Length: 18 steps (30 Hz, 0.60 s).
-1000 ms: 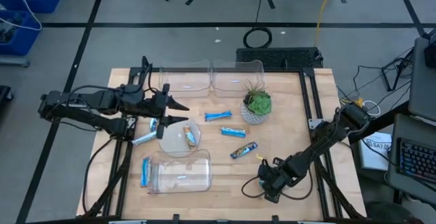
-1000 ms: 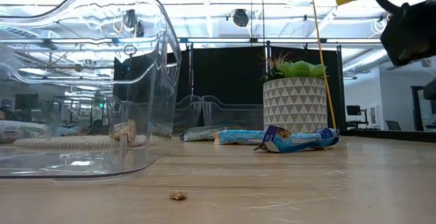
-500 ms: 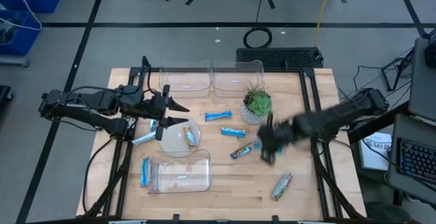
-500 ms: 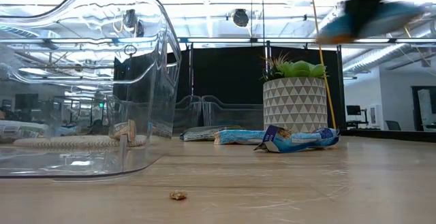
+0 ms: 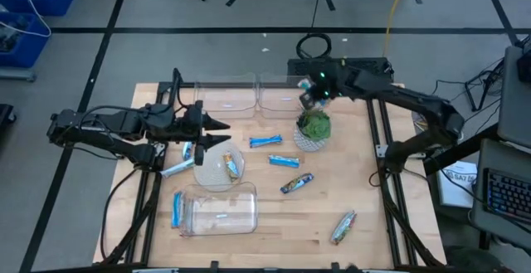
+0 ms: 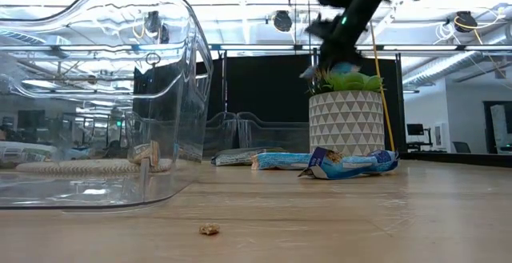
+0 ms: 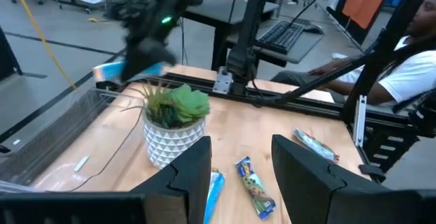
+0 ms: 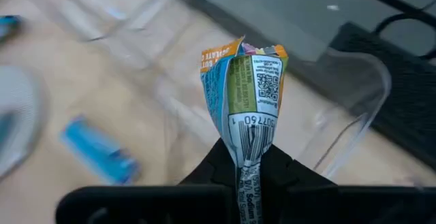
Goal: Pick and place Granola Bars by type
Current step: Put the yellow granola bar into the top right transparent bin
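My right gripper should keep going, because the blue granola bar (image 5: 305,84) is higher than the tub next to the plant. The gripper should move over that tub's empty bottom (image 5: 279,100) and let go of the bar there.
My right gripper (image 5: 310,93) hangs above the potted plant (image 5: 313,129), next to the far clear tub (image 5: 289,92), and is shut on a blue granola bar (image 8: 244,81) with green and orange print. My left gripper (image 5: 217,134) is open and hovers over the round white mat (image 5: 217,170), which holds one bar (image 5: 232,167). Blue bars (image 5: 265,141) (image 5: 284,161) (image 5: 296,182) lie flat mid-table. A silver-green bar (image 5: 344,226) lies near the right near corner. Further blue bars (image 5: 177,209) (image 5: 176,170) lie at the left. My right gripper pinches the bar's barcode end (image 8: 248,157) between its two fingers. The bar is lifted clear of the table and sticks out past the fingertips, its crimped orange end (image 8: 238,48) farthest from them.
A second far tub (image 5: 226,95) stands beside the first. A large clear tub (image 5: 220,210) lies at the near edge and fills the low view's left. A person (image 7: 402,74) sits beyond the table's right side. Bare wood shows around the silver-green bar.
My right gripper rose from the table's near right corner with the blue bar and swept fast toward the far edge, ending above the plant. The silver-green bar stayed where the gripper had been.
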{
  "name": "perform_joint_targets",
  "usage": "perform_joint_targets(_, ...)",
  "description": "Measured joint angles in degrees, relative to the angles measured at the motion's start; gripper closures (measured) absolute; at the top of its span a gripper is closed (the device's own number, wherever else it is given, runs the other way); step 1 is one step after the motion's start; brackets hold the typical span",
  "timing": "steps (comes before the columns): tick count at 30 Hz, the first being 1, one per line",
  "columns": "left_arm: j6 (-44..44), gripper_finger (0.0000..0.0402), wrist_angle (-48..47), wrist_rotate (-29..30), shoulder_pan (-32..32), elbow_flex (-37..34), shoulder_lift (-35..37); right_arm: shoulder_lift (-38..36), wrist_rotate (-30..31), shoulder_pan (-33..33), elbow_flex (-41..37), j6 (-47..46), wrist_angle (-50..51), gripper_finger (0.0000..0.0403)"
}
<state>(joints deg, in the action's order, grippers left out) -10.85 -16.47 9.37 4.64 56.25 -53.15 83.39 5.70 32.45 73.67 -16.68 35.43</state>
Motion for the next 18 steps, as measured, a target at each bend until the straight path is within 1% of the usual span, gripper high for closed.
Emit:
perform_joint_targets(3, 0.02, 0.0243, 0.0, 0.0, 0.0, 0.0, 0.0, 5.05, -3.25, 3.44, 0.0, 2.36, -7.02, 0.0392)
perform_joint_targets(6, -0.11, 0.0243, 0.0, -0.01, 0.0, 0.0, 0.0, 10.32, -5.27, 5.55, 0.0, 2.31, -12.48, 0.0393)
perform_joint_targets(9, -0.18, 0.0243, 0.0, -0.15, 0.0, 0.0, 0.0, 14.95, -5.78, 6.57, -0.02, 2.78, -15.67, 0.0393)
perform_joint_targets(13, -0.21, 0.0243, -1.74, 0.62, 0.03, 0.0, -0.17, 19.91, -5.93, 7.86, -0.02, 4.15, -17.02, 0.039)
perform_joint_targets(15, -2.58, 0.0243, -5.83, 3.81, 0.01, 0.0, -0.75, 21.03, -5.92, 8.55, -0.02, 4.99, -17.35, 0.037)
perform_joint_targets(16, -5.54, 0.0243, -8.7, 6.1, -0.03, 0.0, -1.1, 21.12, -6.01, 8.86, -0.02, 5.35, -17.39, 0.0353)
perform_joint_targets(18, -14.33, 0.0243, -15.25, 9.71, -0.3, 0.0, -2.39, 20.71, -7.57, 9.39, -0.02, 5.73, -17.2, 0.0316)
